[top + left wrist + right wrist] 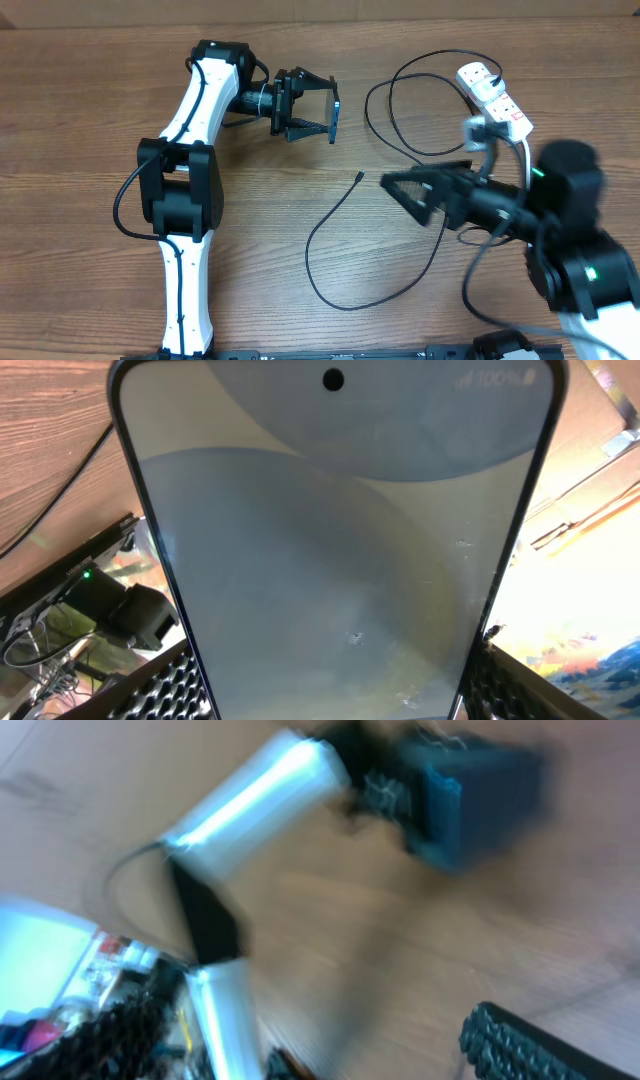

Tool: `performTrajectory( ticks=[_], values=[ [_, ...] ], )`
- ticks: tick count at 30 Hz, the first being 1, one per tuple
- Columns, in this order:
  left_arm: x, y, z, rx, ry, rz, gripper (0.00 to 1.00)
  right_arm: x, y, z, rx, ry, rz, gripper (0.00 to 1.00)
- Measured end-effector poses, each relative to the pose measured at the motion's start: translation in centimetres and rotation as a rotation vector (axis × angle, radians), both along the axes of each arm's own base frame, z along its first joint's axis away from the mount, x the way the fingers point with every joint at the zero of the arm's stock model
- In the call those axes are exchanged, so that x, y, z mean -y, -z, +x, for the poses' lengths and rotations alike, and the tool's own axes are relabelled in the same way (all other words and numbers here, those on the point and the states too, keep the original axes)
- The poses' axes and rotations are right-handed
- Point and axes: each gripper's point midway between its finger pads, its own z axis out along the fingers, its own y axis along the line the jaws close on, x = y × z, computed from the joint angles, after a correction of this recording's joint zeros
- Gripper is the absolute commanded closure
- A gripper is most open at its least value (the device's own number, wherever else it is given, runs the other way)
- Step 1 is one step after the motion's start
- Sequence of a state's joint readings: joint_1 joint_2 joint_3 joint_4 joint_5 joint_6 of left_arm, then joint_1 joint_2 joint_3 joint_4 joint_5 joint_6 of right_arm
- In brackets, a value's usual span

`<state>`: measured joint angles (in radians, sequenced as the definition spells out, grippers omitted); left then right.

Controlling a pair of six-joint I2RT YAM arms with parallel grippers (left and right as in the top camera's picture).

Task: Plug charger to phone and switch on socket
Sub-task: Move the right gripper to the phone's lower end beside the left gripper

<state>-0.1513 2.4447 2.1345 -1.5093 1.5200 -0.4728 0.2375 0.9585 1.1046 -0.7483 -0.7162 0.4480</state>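
Observation:
I should continue to move my right gripper to the phone's thin edge point(333, 127) until its open fingers are on both sides of that edge and close, because the phone stands edge-on in my left gripper point(335, 106).
My left gripper point(322, 108) is shut on the phone point(334, 108) and holds it edge-on above the table. In the left wrist view the phone's grey-blue screen point(330, 550) fills the frame between the fingers point(330, 705). The charger's thin black cable point(322, 225) loops over the table, and its plug tip point(358, 177) lies free. The white adapter point(476, 130) sits at the socket point(492, 92), a white power strip at the back right. My right gripper point(400, 188) is open and empty, just right of the plug tip. The right wrist view is blurred and shows the phone point(480, 790) and open fingers point(330, 1040).
The cable makes a second loop point(400, 90) at the back, left of the power strip. A thick white cord point(520, 150) runs down from the strip past my right arm. The left arm point(190, 170) stretches along the table's left side.

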Motion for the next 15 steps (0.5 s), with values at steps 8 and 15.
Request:
performTrajectory(
  ticks=[8,15],
  values=[
    [1.1,0.0,-0.6,-0.001,0.026,0.000,0.28,-3.0,2.3,3.8,-0.121,0.219,-0.427,0.00],
    [1.6,0.0,-1.0,-0.010,0.039,0.003,0.28,-6.3,5.9,8.1,-0.087,0.417,-0.619,0.02]
  ],
)
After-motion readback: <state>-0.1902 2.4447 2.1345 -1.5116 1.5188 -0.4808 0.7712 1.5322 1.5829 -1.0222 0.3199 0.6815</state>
